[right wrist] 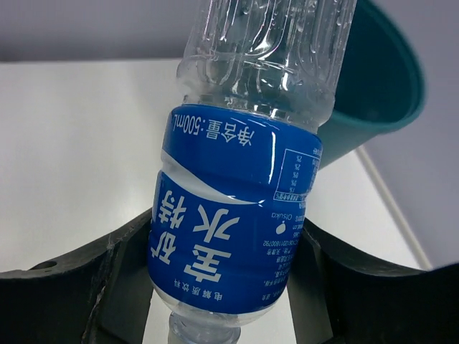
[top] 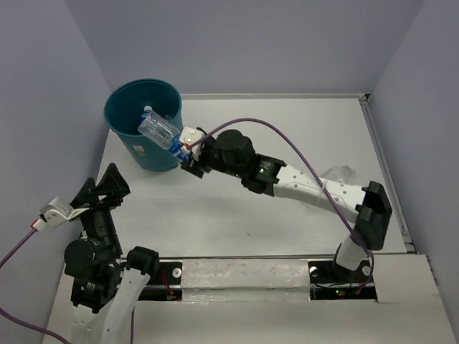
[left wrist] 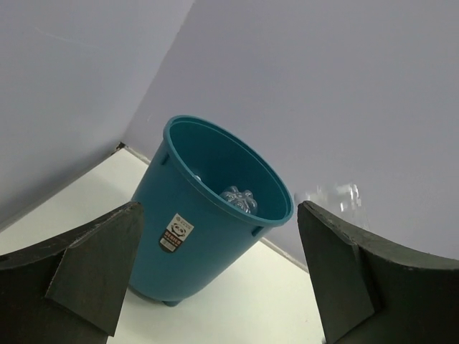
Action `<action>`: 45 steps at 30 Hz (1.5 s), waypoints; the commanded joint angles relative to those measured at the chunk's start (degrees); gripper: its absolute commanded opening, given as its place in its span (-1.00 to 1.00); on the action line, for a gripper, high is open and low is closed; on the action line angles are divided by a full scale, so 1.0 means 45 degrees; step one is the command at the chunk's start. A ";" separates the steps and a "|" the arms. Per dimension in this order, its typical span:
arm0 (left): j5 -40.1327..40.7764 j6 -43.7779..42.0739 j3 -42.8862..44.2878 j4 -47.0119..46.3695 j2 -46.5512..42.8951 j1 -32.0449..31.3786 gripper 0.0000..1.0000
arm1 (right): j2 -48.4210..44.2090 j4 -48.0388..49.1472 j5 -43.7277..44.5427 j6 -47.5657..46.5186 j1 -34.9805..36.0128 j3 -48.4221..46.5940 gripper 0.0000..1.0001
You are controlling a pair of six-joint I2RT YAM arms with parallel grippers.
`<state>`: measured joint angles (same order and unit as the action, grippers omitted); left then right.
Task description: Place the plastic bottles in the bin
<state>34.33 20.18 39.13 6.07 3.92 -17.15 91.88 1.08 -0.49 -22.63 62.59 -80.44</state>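
The clear bottle's base end [top: 153, 127] extends over the bin's opening [top: 133, 102], so my right gripper goes on outward until the blue label is above it too, before it releases.
The teal bin [top: 126, 111] stands at the far left of the table; it also shows in the left wrist view [left wrist: 208, 236] and the right wrist view [right wrist: 380, 86]. My right gripper [top: 188, 152] is shut on a clear bottle with a blue label [top: 159, 131], holding it tilted over the bin's near rim, its base end over the opening. In the right wrist view the bottle [right wrist: 237, 222] fills the space between the fingers. A bottle bottom [left wrist: 239, 200] shows above the bin's rim. My left gripper [top: 100, 192] is open and empty at the near left, facing the bin.
Another clear bottle [top: 337, 174] lies at the right, partly behind the right arm; the held one shows faintly in the left wrist view [left wrist: 337, 197]. Grey walls close the table at the back and sides. A purple cable [top: 280, 132] arcs over the right arm.
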 commanded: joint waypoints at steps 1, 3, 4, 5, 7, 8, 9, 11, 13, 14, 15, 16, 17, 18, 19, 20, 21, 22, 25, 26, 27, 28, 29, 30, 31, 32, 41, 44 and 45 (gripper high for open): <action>-0.0731 0.0143 -0.0024 -0.0586 0.0319 0.0061 0.98 | 0.2234 0.0658 0.0657 -0.0712 -0.0940 -0.4061 -0.04; -0.0967 0.0105 -0.0044 -0.0684 0.0339 0.0041 0.98 | 0.3791 0.0639 0.0889 -0.0848 -0.1076 -0.5612 -0.04; -0.1045 0.0104 -0.0064 -0.0722 0.0339 0.0041 0.98 | 0.4324 0.0638 0.0987 -0.0849 -0.1076 -0.7108 -0.04; -0.1046 0.0085 -0.0064 -0.0742 0.0339 0.0041 0.98 | 0.4832 0.0658 0.1085 -0.0869 -0.1192 -0.7819 -0.04; -0.1046 0.0085 -0.0064 -0.0742 0.0300 0.0041 0.98 | 0.6273 0.0755 0.1417 -0.0830 -0.1193 -0.9786 -0.04; -0.1085 0.0104 -0.0064 -0.0742 0.0300 0.0022 0.98 | 0.6727 0.0910 0.1534 -0.0811 -0.1309 -1.0341 -0.04; -0.1143 0.0085 -0.0064 -0.0762 0.0300 0.0002 0.98 | 0.7544 0.1357 0.1670 -0.0772 -0.1311 -1.1294 -0.04; -0.1221 0.0085 -0.0064 -0.0801 0.0320 -0.0056 0.98 | 0.8310 0.1671 0.1653 -0.0694 -0.1446 -1.2251 -0.05; -0.1222 0.0065 -0.0083 -0.0801 0.0300 -0.0096 0.98 | 0.9052 0.1868 0.1282 -0.0616 -0.1447 -1.3232 -0.05; -0.1183 0.0065 -0.0064 -0.0801 0.0281 -0.0115 0.98 | 0.9675 0.2120 0.1165 -0.0596 -0.1583 -1.4010 -0.06; -0.1183 0.0065 -0.0064 -0.0801 0.0300 -0.0135 0.98 | 0.9932 0.2297 0.0990 -0.0518 -0.1584 -1.4269 -0.06; -0.1202 0.0065 -0.0064 -0.0820 0.0281 -0.0154 0.98 | 1.0147 0.2531 0.0582 -0.0324 -0.1739 -1.4388 -0.06; -0.1202 0.0046 -0.0083 -0.0820 0.0261 -0.0174 0.98 | 1.0304 0.3094 0.0404 -0.0187 -0.1740 -1.4428 -0.06; -0.1222 0.0046 -0.0064 -0.0821 0.0280 -0.0174 0.98 | 1.0577 0.3331 0.0209 0.0105 -0.1856 -1.4447 -0.05; -0.1222 0.0046 -0.0064 -0.0821 0.0242 -0.0193 0.98 | 1.0695 0.3546 -0.0141 0.0224 -0.1858 -1.4467 -0.05; -0.1222 0.0046 -0.0064 -0.0821 0.0261 -0.0194 0.98 | 1.0812 0.3800 -0.0377 0.0322 -0.2012 -1.4506 -0.05; -0.1222 0.0026 -0.0064 -0.0821 0.0242 -0.0213 0.98 | 1.1046 0.3822 -0.0708 0.0477 -0.2149 -1.4584 -0.05; -0.1260 0.0046 -0.0064 -0.0821 0.0261 -0.0213 0.98 | 1.1145 0.3822 -0.0711 0.0517 -0.2150 -1.4739 -0.04; -0.1358 -0.0012 -0.0064 -0.0898 0.0280 -0.0213 0.98 | 1.1380 0.3920 -0.0692 0.0537 -0.2268 -1.4819 0.15; -0.1378 0.0006 -0.0064 -0.0918 0.0319 -0.0213 0.98 | 1.1380 0.3978 -0.0711 0.0615 -0.2403 -1.4819 0.27; -0.1397 0.0007 -0.0083 -0.0918 0.0300 -0.0194 0.98 | 1.1380 0.3978 -0.0711 0.0615 -0.2404 -1.4799 0.38; -0.1398 0.0007 -0.0083 -0.0918 0.0339 -0.0213 0.98 | 1.1283 0.3959 -0.0866 0.0809 -0.2520 -1.4761 0.61; -0.1417 0.0007 -0.0083 -0.0937 0.0358 -0.0213 0.98 | 1.1205 0.3978 -0.0964 0.0907 -0.2522 -1.4683 0.71; -0.1417 -0.0013 -0.0103 -0.0938 0.0378 -0.0213 0.98 | 1.1146 0.3978 -0.1062 0.1005 -0.2522 -1.4663 0.79; -0.1436 -0.0013 -0.0084 -0.0957 0.0417 -0.0213 0.98 | 1.1088 0.3959 -0.1314 0.1141 -0.2522 -1.4663 0.85; -0.1437 0.0006 -0.0083 -0.0957 0.0437 -0.0194 0.98 | 1.0971 0.3920 -0.1413 0.1220 -0.2522 -1.4701 0.86; -0.1534 -0.0071 -0.0122 -0.1035 0.0651 -0.0174 0.98 | 0.9237 0.4425 -0.1980 0.2060 -0.2522 -1.2947 0.89; -0.1943 -0.0110 -0.0123 -0.1094 0.1002 -0.0193 0.98 | 0.8045 0.5070 -0.1962 0.2684 -0.2522 -1.1327 0.89; -0.2157 -0.0149 -0.0103 -0.1113 0.1080 -0.0194 0.98 | 0.6957 0.5130 -0.1652 0.2956 -0.2522 -1.0820 0.89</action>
<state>27.59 20.60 38.96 4.58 6.26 -17.67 136.38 15.97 -8.29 -13.98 50.74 -134.10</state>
